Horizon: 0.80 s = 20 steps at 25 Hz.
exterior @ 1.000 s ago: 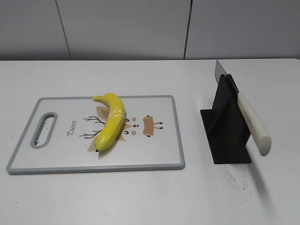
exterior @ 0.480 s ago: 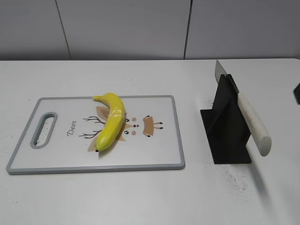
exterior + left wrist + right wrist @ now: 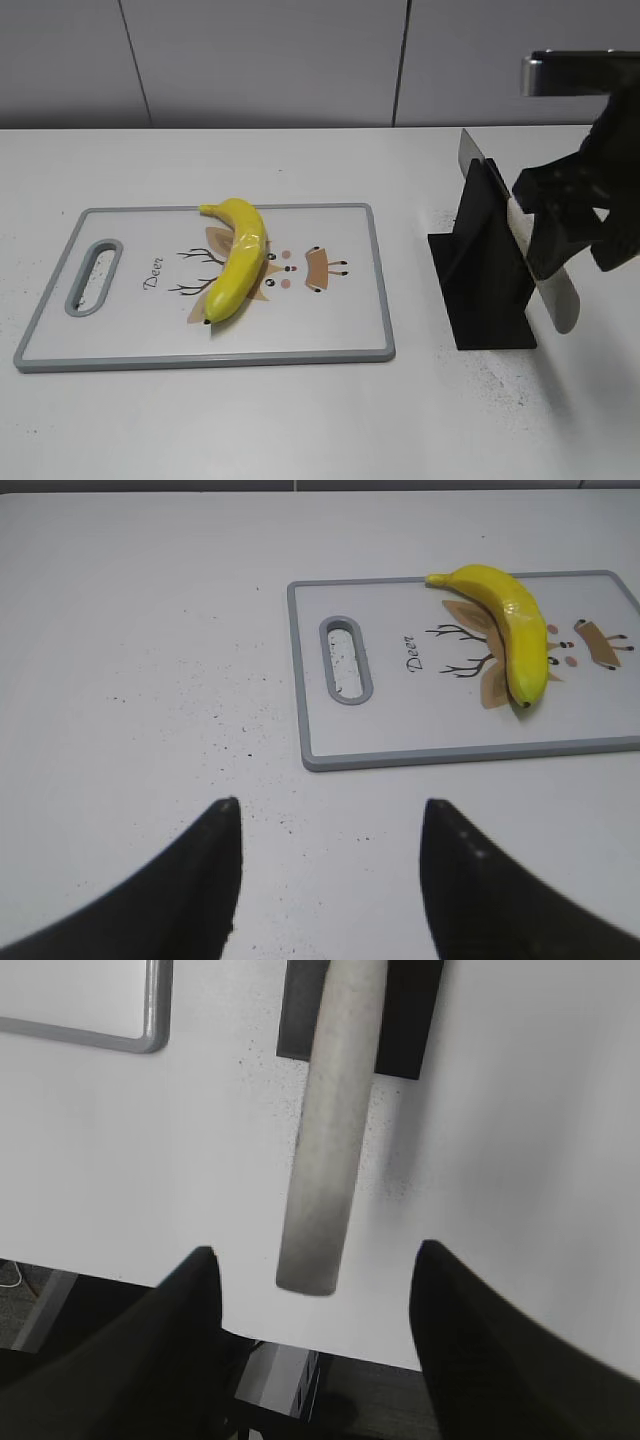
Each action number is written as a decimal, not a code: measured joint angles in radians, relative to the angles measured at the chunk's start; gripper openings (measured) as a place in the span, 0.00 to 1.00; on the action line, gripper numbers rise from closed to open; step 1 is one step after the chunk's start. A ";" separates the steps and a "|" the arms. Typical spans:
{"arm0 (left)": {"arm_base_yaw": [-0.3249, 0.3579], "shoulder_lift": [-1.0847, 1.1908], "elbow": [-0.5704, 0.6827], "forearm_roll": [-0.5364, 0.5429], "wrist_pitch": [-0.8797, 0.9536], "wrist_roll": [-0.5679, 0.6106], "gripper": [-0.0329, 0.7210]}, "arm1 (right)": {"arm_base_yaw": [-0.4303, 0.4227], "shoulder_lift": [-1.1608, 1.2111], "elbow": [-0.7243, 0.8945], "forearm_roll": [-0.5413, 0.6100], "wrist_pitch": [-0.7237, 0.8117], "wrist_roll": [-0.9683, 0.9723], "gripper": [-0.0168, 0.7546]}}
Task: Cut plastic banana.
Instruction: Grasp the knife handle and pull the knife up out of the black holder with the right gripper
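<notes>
My gripper will lift the knife (image 3: 543,270) free, and the black stand should stay in place, because the knife lies across the stand's open top (image 3: 492,178).
The plastic banana (image 3: 235,258) is glossy yellow and lies diagonally on a white cutting board (image 3: 330,325) with a grey rim and a deer drawing. It also shows in the left wrist view (image 3: 510,630). A knife with a white handle (image 3: 563,300) rests slanted in a black stand (image 3: 480,270). My right gripper (image 3: 578,262) hovers over the handle, open and empty. In the right wrist view the handle (image 3: 325,1160) lies between the spread fingers of this gripper (image 3: 312,1250). My left gripper (image 3: 330,805) is open and empty over bare table, left of the board (image 3: 440,730).
The white table has dark specks near the stand and near the left gripper. The table's front edge (image 3: 330,1345) lies just past the end of the knife handle, with the floor below. A grey wall stands behind the table.
My right arm has come into the exterior view from the right and now hangs over the knife handle. The banana, board and knife have not moved.
</notes>
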 joint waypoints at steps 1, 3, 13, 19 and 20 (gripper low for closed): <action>0.000 0.000 0.000 0.000 0.000 0.000 0.77 | 0.000 0.018 -0.001 -0.001 -0.007 0.001 0.61; 0.000 0.000 0.000 0.000 0.000 0.000 0.77 | 0.000 0.061 -0.001 -0.006 -0.020 0.004 0.61; 0.000 0.000 0.000 0.000 0.000 0.000 0.77 | 0.000 0.193 -0.001 -0.010 -0.045 0.079 0.54; 0.000 0.000 0.000 0.000 0.000 0.000 0.77 | 0.000 0.193 -0.017 -0.012 -0.038 0.119 0.23; 0.000 0.000 0.000 0.000 0.000 0.000 0.77 | 0.000 0.193 -0.021 -0.011 -0.036 0.122 0.23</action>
